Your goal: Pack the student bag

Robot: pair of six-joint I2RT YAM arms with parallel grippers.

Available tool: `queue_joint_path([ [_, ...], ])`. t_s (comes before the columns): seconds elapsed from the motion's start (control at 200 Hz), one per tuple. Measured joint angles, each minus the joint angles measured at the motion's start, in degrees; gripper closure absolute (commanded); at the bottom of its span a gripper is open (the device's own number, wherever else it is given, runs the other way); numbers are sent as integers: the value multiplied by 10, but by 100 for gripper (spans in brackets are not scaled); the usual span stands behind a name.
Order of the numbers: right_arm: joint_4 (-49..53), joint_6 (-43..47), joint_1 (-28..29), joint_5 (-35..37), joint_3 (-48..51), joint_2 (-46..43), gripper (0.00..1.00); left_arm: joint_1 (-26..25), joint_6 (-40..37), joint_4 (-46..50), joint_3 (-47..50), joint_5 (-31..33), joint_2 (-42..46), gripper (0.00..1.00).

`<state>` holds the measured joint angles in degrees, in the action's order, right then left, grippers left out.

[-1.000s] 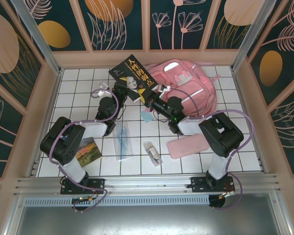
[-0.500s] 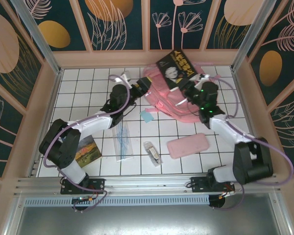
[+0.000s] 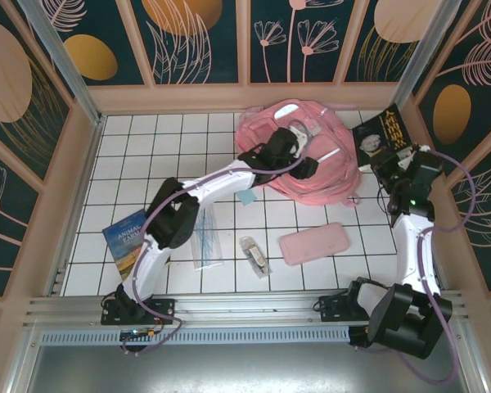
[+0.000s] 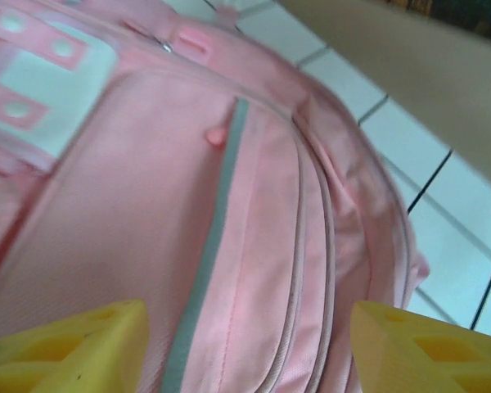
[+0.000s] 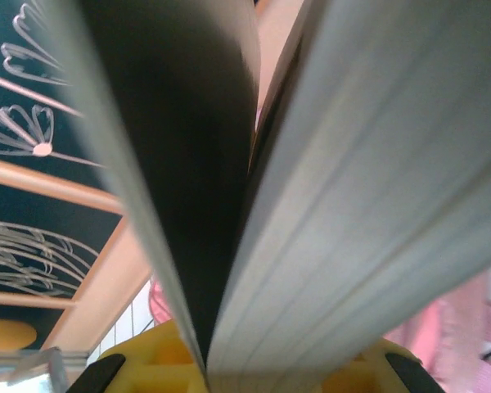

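Observation:
The bag's side fabric hangs in loose folds (image 4: 352,217) past the zip seams, so I expect the bag's front (image 4: 266,246) to come up and back like a flap when the robot pulls it up.
The student bag (image 3: 331,168), a large pink backpack, lies at the back of the tiled floor. My left gripper (image 3: 293,141) reaches over its front and stands open. In the left wrist view its yellow fingertips (image 4: 74,348) sit wide apart above the bag's pink fabric (image 4: 254,213) with a grey strip and zip seams, nothing between them. My right gripper (image 3: 397,157) is at the back right, off the bag's right side, shut on a black book (image 3: 379,135). In the right wrist view the book's splayed pages (image 5: 352,205) rise from between the yellow jaws.
A flat pink pencil case (image 3: 313,243) lies near the front right. A clear sleeve with pens (image 3: 204,233), a small packet (image 3: 254,254) and a blue card (image 3: 245,196) lie mid-floor. A blue animal book (image 3: 129,239) sits at the left. Peach-framed dark teal walls enclose the floor.
My right arm swung the black book from above the bag out to the back right corner. My left arm stretched further right, onto the bag's front.

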<state>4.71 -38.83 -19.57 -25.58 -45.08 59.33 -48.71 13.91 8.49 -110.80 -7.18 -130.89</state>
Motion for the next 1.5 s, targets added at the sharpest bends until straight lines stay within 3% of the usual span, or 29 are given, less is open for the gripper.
queue_joint_path([
  [0.21, 16, 0, -37, -39, 26, -10, 100, -24, -92, 108, -107, 15, -88, 33],
  [0.53, 19, 2, -37, -66, 26, -13, 100, -23, -146, 144, -156, 52, -144, 31],
  [0.55, 20, 2, -37, -67, 26, -13, 100, -23, -148, 145, -157, 53, -145, 36],
  [0.59, 20, 2, -37, -69, 26, -14, 100, -24, -151, 145, -159, 58, -148, 63],
  [0.615, 20, 1, -37, -69, 26, -14, 100, -24, -157, 145, -160, 65, -150, 74],
  [0.725, 20, 2, -37, -71, 26, -20, 100, -26, -167, 144, -170, 79, -162, 100],
  [1.026, 57, 15, -41, -53, -6, -31, 100, -20, -119, 114, -131, 80, -131, 100],
  [1.501, 61, 9, -75, -49, -12, -45, 100, 87, 106, 33, -52, -109, 10, 100],
])
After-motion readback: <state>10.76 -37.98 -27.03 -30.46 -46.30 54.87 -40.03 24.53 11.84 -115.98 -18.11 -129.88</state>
